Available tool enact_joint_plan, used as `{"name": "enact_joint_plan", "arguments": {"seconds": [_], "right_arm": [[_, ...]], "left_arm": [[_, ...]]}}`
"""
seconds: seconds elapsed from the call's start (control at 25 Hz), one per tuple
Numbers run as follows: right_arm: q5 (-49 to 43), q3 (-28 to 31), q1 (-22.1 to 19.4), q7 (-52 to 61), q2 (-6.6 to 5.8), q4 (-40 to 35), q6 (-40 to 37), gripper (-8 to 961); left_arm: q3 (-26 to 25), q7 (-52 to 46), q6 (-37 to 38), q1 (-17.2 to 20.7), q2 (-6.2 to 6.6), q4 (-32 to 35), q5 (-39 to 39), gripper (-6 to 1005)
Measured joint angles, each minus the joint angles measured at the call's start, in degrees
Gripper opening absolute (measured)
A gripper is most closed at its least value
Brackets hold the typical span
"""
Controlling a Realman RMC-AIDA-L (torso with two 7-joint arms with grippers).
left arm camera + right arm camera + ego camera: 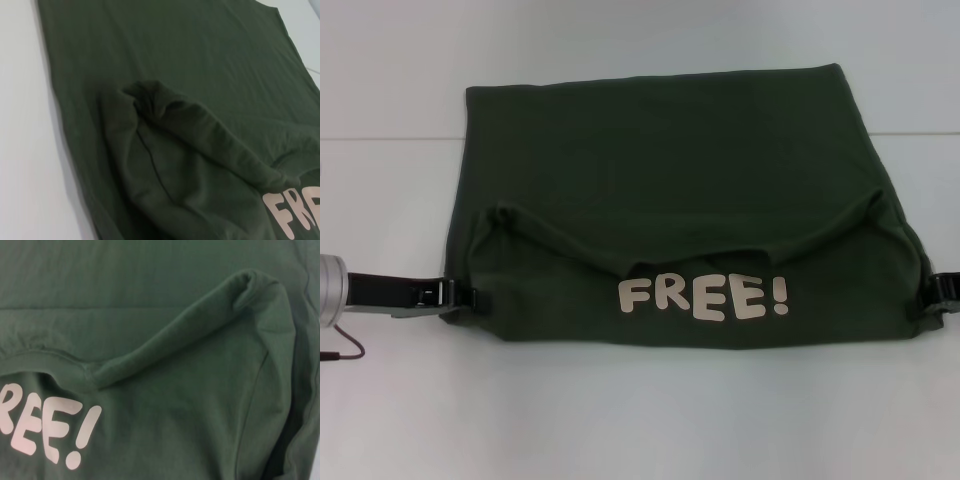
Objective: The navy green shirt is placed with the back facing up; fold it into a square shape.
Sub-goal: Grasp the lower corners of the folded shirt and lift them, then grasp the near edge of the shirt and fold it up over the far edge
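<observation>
The navy green shirt's far edge [655,78] is beyond the table seam, so my grippers should pull the shirt closer before they carry its near fold [710,344] over to that edge.
The navy green shirt [670,170] lies flat on the white table, far bigger than my grippers. Its near part is folded back over the rest, so the cream "FREE!" lettering [704,297] faces up, with the collar dip and two raised shoulder corners [500,213] behind it. The left gripper [455,297] is low at the shirt's near left edge, its tip touching the cloth. The right gripper [938,293] is at the near right edge, mostly out of view. The left wrist view shows a bunched shoulder fold [150,100]. The right wrist view shows the other fold [250,285].
The white table [640,420] surrounds the shirt on all sides. A thin dark cable [345,352] hangs by the left arm's silver wrist [330,290] at the left edge.
</observation>
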Motion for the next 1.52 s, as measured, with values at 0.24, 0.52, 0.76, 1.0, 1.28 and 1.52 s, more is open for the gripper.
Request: {"name": "enact_joint_plan", "arguments": {"seconds": [0.24, 0.52, 0.76, 1.0, 1.28, 1.52], "right_arm": [[0.00, 0.03, 0.17, -0.81, -0.83, -0.24, -2.30, 79], [-0.07, -0.39, -0.21, -7.39, -3.21, -0.77, -15.92, 67], [-0.60, -4.42, -2.55, -14.73, -2.54, -0.23, -25.78, 74], [-4.05, -8.33, -5.10, -21.53, 0.78, -0.20, -31.74, 81], [-4.24, -6.13, -4.73, -21.87, 1.22, -0.18, -30.67, 89], [-4.05, 6.22, -4.20, -21.06, -0.47, -0.33, -30.39, 97]], "left_arm": [[-1.49, -0.06, 1.80, 0.22, 0.41, 0.00, -0.02, 39], [-4.99, 1.03, 15.09, 0.68, 1.97, 0.58, 3.59, 39], [-8.81, 4.68, 32.61, 1.98, 2.60, 1.19, 10.56, 39], [-7.97, 5.78, 38.71, 3.07, 2.25, 1.70, 17.42, 39], [-7.15, 6.68, 39.20, 2.70, 2.14, 1.42, 17.48, 39], [-13.51, 5.06, 39.25, 1.10, 3.60, 0.54, 12.61, 40]]}}
